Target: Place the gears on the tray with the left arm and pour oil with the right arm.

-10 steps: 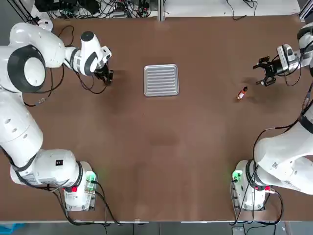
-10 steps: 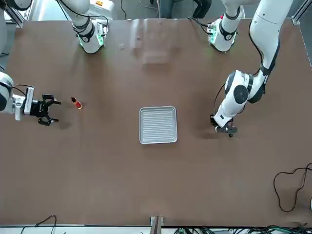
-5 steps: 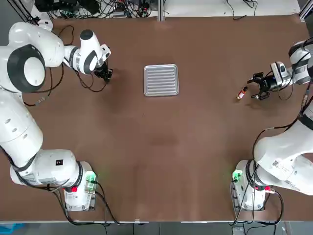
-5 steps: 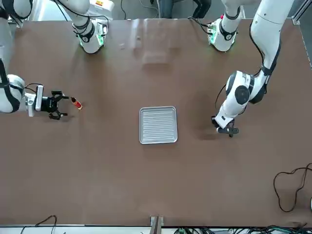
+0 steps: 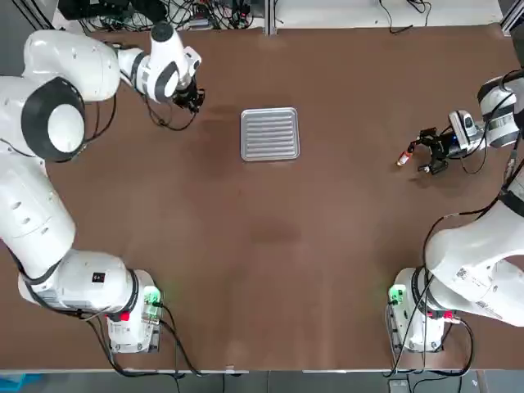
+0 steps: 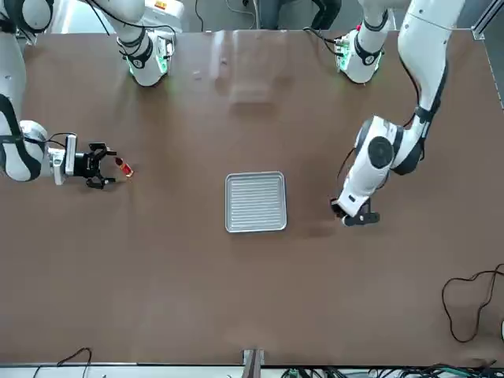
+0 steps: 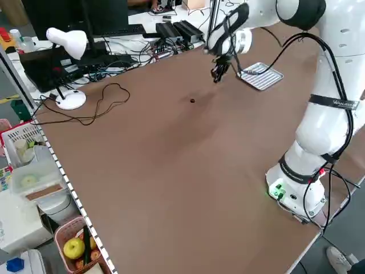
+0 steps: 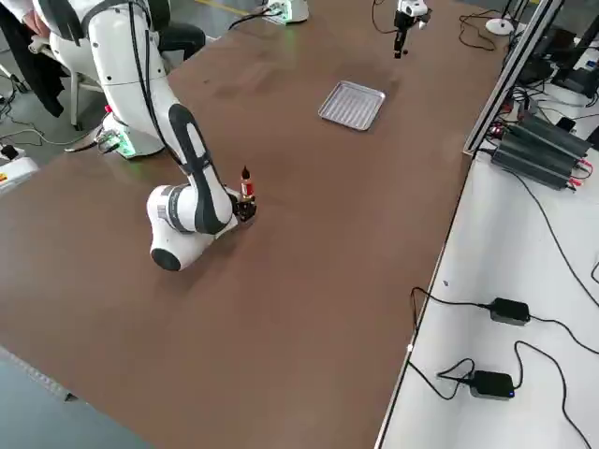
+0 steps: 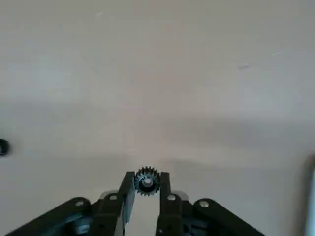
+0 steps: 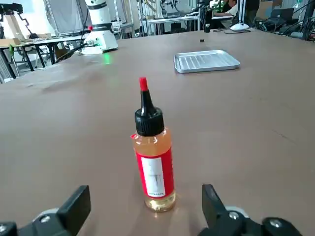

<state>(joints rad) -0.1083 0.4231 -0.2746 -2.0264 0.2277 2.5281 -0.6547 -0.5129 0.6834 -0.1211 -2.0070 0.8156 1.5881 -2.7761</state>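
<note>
I expect the oil bottle (image 6: pixel 124 167) to hold its oil in when I tilt it over the tray, because the red tip (image 10: pixel 143 83) still covers the black nozzle.
My left gripper (image 5: pixel 193 98) hangs above the table left of the ribbed silver tray (image 5: pixel 269 133), shut on a small dark toothed gear (image 9: pixel 146 180). A second gear (image 7: pixel 192 100) lies on the brown table behind it, also seen at the edge of the left wrist view as a dark dot (image 9: pixel 2 146). The oil bottle (image 10: pixel 154 162), with an orange body, black collar and red tip, stands upright at the table's right. My right gripper (image 5: pixel 427 152) is low beside it, open, and the bottle stands just in front of the gap between its fingers (image 10: pixel 74 206), untouched.
The tray (image 6: pixel 255 201) holds nothing. A desk lamp (image 7: pixel 67 41), cables and monitors crowd the strip beyond the table's far edge. Baskets with fruit (image 7: pixel 74 249) stand off the table on the left side. Power bricks (image 8: pixel 509 311) lie on the white bench.
The left gripper shut on a gear, lifted it off the table and moved away from the bases, slightly towards the tray. The right gripper slid in low towards the oil bottle, staying open.
</note>
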